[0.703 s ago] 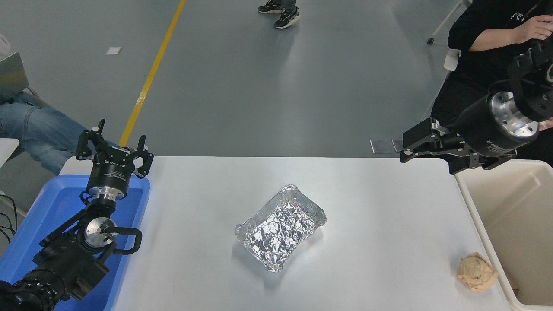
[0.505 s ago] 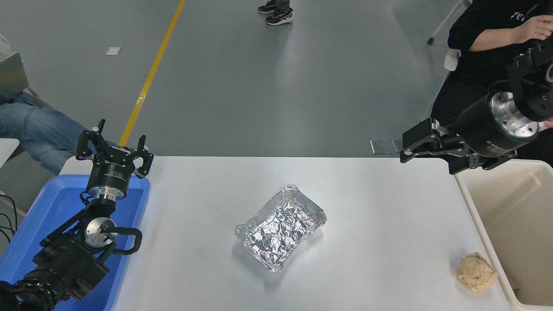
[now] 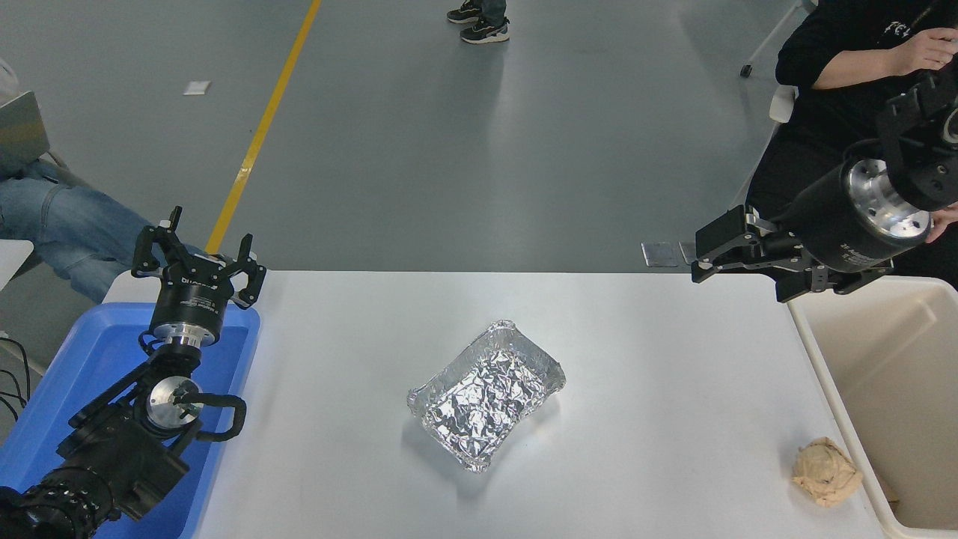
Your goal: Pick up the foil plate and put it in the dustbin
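My gripper is about to lift the foil plate by one side of its rim. Raised sides go around the foil plate's crinkled bottom, so I expect the foil plate to stay open instead of folding up.
The foil plate lies empty on the white table, near its middle, turned at an angle. The dustbin stands at the table's right edge, cream with a thick rim. My right gripper hangs over the table's far right corner, left of the dustbin's far end and well apart from the foil plate. It points left, open and empty. My left gripper is parked open over the blue tray at the left.
A crumpled tan paper ball lies on the table by the dustbin's near wall. A shallow blue tray sits at the left edge. A person in black sits behind the right arm; another sits at far left.
My right arm has shifted very slightly; the gripper stays over the far right corner. The foil plate has not moved.
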### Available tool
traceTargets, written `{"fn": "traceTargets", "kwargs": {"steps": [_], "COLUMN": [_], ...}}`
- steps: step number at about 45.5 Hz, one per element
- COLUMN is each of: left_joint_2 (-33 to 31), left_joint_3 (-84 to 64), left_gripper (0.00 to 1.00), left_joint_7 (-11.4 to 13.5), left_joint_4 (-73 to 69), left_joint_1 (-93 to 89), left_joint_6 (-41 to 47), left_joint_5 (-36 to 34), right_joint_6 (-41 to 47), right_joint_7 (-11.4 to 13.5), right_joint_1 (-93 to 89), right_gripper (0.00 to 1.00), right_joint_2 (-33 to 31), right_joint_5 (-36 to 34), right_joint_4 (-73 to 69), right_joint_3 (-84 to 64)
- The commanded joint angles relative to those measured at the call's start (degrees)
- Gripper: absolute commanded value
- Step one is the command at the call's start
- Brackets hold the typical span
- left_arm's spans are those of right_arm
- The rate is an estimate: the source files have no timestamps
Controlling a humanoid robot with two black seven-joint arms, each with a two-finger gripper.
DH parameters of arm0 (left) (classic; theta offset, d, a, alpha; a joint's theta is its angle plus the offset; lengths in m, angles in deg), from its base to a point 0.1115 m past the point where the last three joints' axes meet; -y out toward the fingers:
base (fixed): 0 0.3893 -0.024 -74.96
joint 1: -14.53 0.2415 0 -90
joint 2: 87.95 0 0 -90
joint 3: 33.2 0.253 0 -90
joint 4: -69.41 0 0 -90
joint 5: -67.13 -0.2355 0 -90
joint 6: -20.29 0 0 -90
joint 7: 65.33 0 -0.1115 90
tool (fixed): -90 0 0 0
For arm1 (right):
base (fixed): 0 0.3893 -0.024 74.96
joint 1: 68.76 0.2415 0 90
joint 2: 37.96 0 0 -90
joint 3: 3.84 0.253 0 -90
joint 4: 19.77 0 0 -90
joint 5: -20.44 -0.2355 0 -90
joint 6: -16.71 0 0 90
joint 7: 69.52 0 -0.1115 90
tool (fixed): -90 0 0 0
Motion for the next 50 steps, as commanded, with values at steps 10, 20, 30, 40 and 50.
{"fn": "traceTargets", "kwargs": {"steps": [10, 20, 30, 40, 50], "left_joint_2": [0.00, 0.00, 0.00, 0.00, 0.00], "left_joint_3": [0.00, 0.00, 0.00, 0.00, 0.00], "left_gripper": [0.99, 0.99, 0.99, 0.99, 0.99], "left_joint_7": [0.00, 0.00, 0.00, 0.00, 0.00], "left_joint_4": [0.00, 0.00, 0.00, 0.00, 0.00], "left_joint_1": [0.00, 0.00, 0.00, 0.00, 0.00], "left_joint_6": [-0.01, -0.01, -0.01, -0.01, -0.01], "left_joint_5": [-0.01, -0.01, -0.01, -0.01, -0.01], "right_joint_6": [-0.01, 0.17, 0.17, 0.17, -0.27], "right_joint_7": [-0.01, -0.01, -0.01, -0.01, -0.10], "right_joint_1": [-1.53, -2.84, -3.46, -4.34, -6.97], "right_gripper": [1.00, 1.00, 1.00, 1.00, 1.00], "right_joint_2": [0.46, -1.03, -0.77, 0.81, 1.78], "right_joint_5": [-0.09, 0.17, 0.00, 0.00, -0.09], "right_joint_4": [0.40, 0.49, 0.84, 1.55, 3.83], "right_joint_3": [0.00, 0.79, 0.97, 1.41, 1.93]}}
